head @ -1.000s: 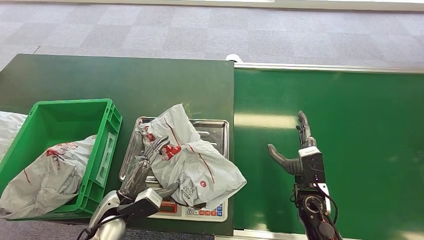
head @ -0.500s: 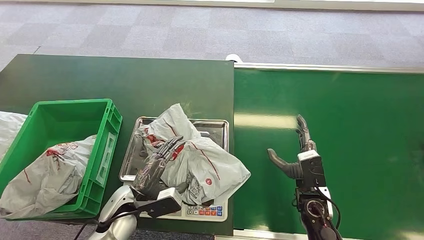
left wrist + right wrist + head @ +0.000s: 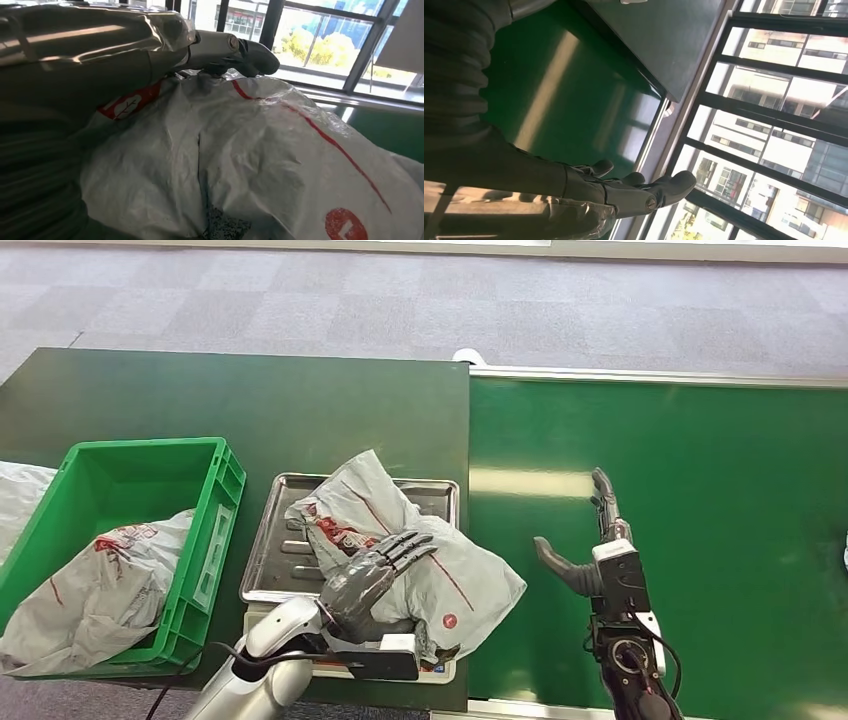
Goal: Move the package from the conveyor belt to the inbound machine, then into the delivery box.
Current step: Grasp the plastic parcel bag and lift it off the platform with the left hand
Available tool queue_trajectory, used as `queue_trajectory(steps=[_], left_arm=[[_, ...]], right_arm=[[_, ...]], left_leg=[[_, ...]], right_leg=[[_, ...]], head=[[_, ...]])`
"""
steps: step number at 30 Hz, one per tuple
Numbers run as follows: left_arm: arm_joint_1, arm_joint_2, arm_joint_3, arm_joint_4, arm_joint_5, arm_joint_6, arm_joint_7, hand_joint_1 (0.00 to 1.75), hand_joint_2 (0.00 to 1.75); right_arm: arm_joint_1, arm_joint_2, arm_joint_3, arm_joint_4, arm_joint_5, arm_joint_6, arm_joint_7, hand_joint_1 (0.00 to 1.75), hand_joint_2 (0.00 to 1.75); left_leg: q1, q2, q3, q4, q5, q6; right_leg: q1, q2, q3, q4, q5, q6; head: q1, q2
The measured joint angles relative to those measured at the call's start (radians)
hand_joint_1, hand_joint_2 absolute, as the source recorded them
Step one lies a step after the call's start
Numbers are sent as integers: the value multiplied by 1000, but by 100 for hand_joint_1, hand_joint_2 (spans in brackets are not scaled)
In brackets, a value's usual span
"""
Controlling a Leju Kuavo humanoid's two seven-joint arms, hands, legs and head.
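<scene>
The grey-white package (image 3: 440, 562) reaches beyond the tray's edge, so one end of it will poke out over the delivery box's rim when I lower it in.
The package (image 3: 400, 540), a crumpled grey-white plastic bag with red print, lies on the steel tray (image 3: 275, 550) of the inbound machine, hanging over its right edge. My left hand (image 3: 375, 575) rests flat on top of the package, fingers spread and pointing right. In the left wrist view the fingers (image 3: 225, 47) lie along the package (image 3: 270, 150). My right hand (image 3: 592, 550) hovers open over the green conveyor belt (image 3: 700, 490), thumb out to the left, holding nothing. The right wrist view shows the right hand (image 3: 624, 192) above the belt (image 3: 549, 100).
A green delivery box (image 3: 215, 510) stands left of the tray with another grey bag (image 3: 100, 590) inside. The machine's keypad (image 3: 440, 665) sits at the near edge. A dark green table (image 3: 250, 400) carries box and machine.
My left hand swung from the package's left side onto its top, and the package shifted to the right on the tray. The right hand stayed where it was.
</scene>
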Motion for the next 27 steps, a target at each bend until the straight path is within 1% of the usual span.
queue_trajectory(steps=[5,9,17,18,19,20,22,23,25,27], left_arm=[[-45,-5,-23,60,9,-79,0,0,175],[-85,-9,-35,114,12,-149,15,0,175],[-127,-21,-50,186,12,-164,21,0,175],[-129,-22,-50,190,12,-164,21,4,175],[-131,-24,-50,194,12,-164,21,21,175],[-132,-24,-50,198,12,-164,21,53,175],[-134,-26,-51,204,12,-163,20,124,175],[-134,-26,-52,207,12,-162,19,149,175],[-133,-26,-54,210,11,-156,15,164,175],[-129,-26,-54,211,13,-142,11,170,175]], right_arm=[[2,10,-13,-9,17,0,14,0,175],[2,16,-23,-13,25,1,20,0,175],[2,22,-30,-14,28,1,22,0,175],[2,23,-32,-15,29,1,22,0,175],[2,23,-33,-15,29,1,23,0,175],[2,24,-34,-16,29,1,24,0,175],[2,25,-35,-17,29,1,27,0,175],[2,25,-36,-18,30,1,28,0,175],[3,26,-38,-20,33,1,29,0,175],[4,27,-40,-24,35,1,29,0,175]], left_leg=[[0,0,2,0,0,0],[-1,-3,7,0,0,1],[-2,-6,17,0,-1,3],[-2,-6,18,0,-1,3],[-2,-6,19,0,-1,3],[-2,-6,20,0,-1,3],[-2,-6,22,0,-1,3],[-2,-7,23,0,-1,3],[-2,-7,23,0,-1,3],[-3,-7,23,0,-1,3]], right_leg=[[0,-1,3,0,0,0],[-1,-3,9,0,-1,1],[-2,-6,21,-1,-4,2],[-2,-6,22,-1,-4,2],[-2,-6,23,-1,-4,2],[-2,-6,24,-1,-3,2],[-2,-6,26,-1,-3,2],[-2,-6,26,-1,-3,2],[-3,-7,27,-1,-4,2],[-3,-7,27,-1,-4,2]], head=[[0,0],[0,0],[0,0],[0,0],[0,0],[0,0],[0,0],[0,0],[0,0],[0,0]])
